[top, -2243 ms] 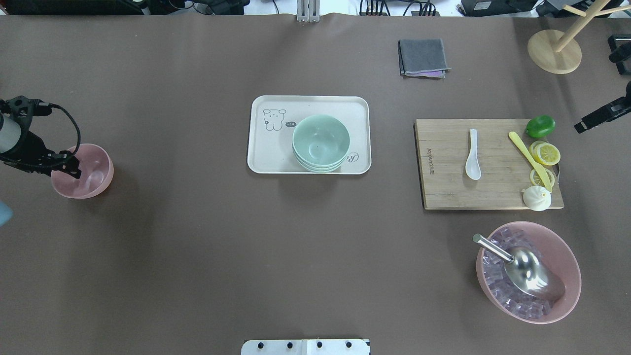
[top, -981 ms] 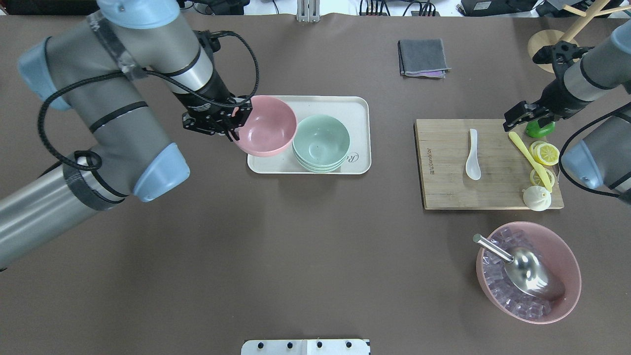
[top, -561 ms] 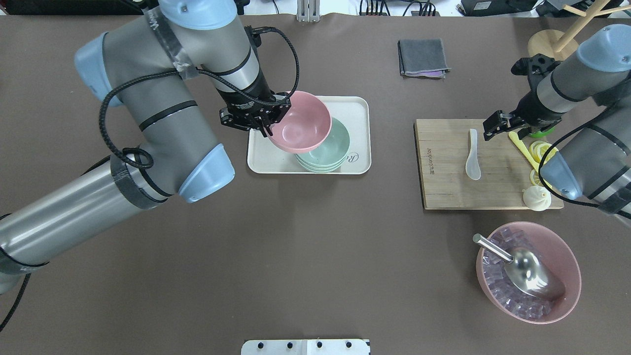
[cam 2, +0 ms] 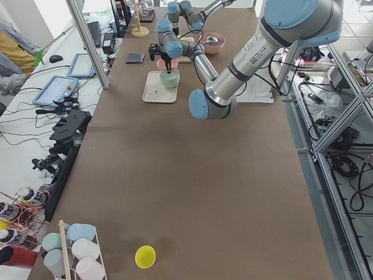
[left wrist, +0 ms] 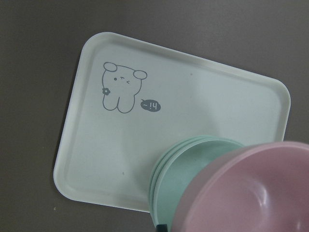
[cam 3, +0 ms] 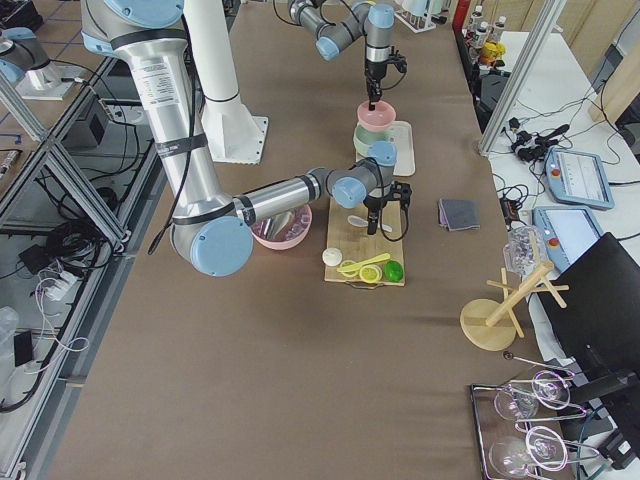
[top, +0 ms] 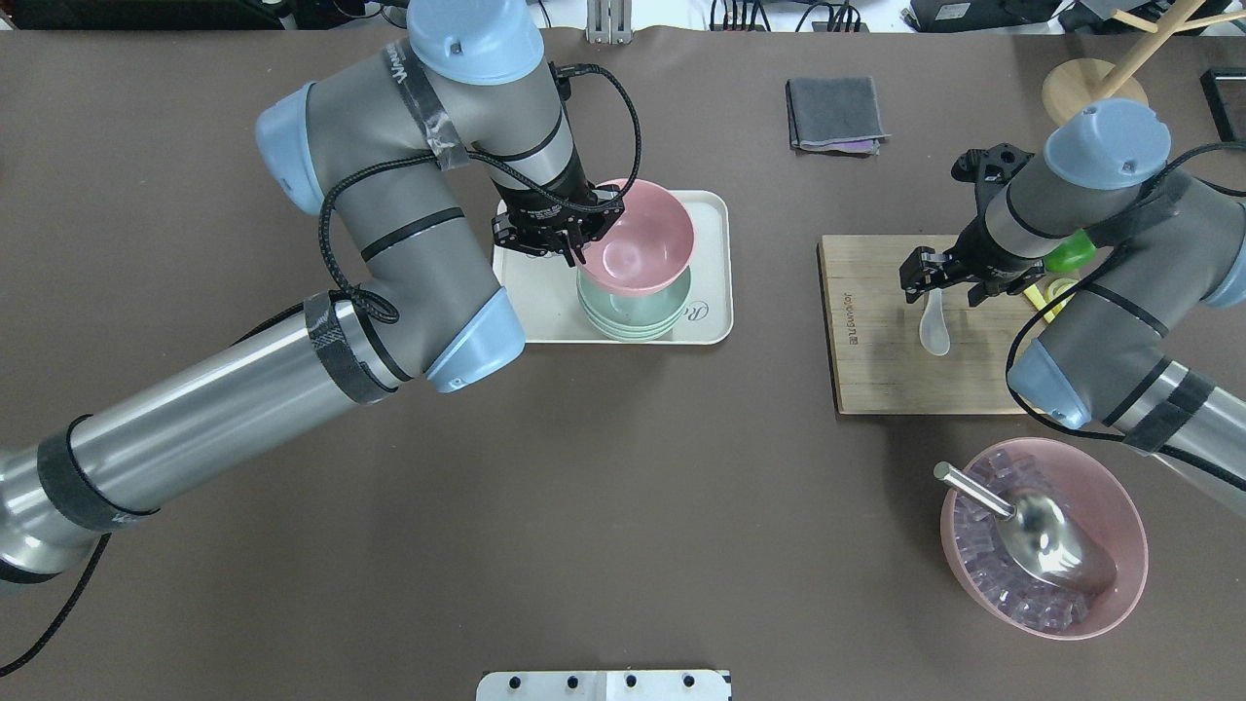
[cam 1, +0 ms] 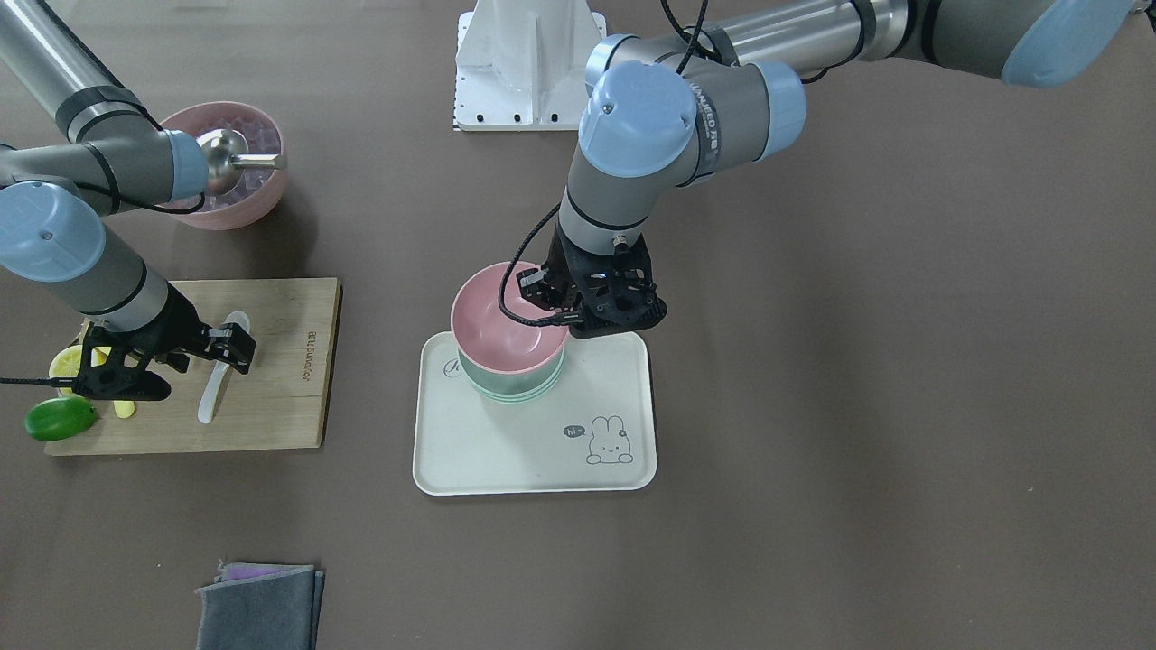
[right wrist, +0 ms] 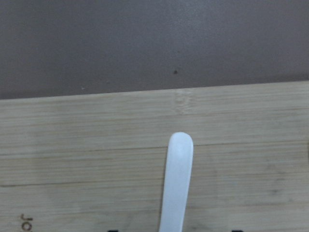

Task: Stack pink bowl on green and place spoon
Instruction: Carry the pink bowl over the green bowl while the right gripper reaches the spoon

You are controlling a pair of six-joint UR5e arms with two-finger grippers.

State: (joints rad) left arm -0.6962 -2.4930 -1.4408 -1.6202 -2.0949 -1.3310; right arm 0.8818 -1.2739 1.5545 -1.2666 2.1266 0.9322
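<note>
The pink bowl (cam 1: 505, 327) is hanging at a tilt above the green bowls (cam 1: 517, 385). My left gripper should set it down in place there and move away before my right gripper brings the spoon.
My left gripper (top: 576, 241) is shut on the near-left rim of the pink bowl (top: 642, 239) and holds it, slightly tilted, right over the stack of green bowls (top: 631, 316) on the white tray (top: 531, 312). I cannot tell whether the bowls touch. The left wrist view shows the pink bowl (left wrist: 251, 193) over the green bowls (left wrist: 181, 176). My right gripper (top: 939, 282) is open, low over the handle of the white spoon (top: 934, 329) on the wooden board (top: 876, 360). The spoon handle (right wrist: 176, 179) sits between the jaws.
On the board's right side lie a yellow knife (top: 1044, 304), lemon slices (cam 1: 68, 361) and a lime (cam 1: 59, 418). A large pink bowl (top: 1119, 506) of ice with a metal scoop (top: 1042, 531) stands near right. A grey cloth (top: 835, 114) lies at the back.
My left arm carried the pink bowl from the table's left edge to over the green bowls. My right arm came in from the right and lowered over the spoon's handle.
</note>
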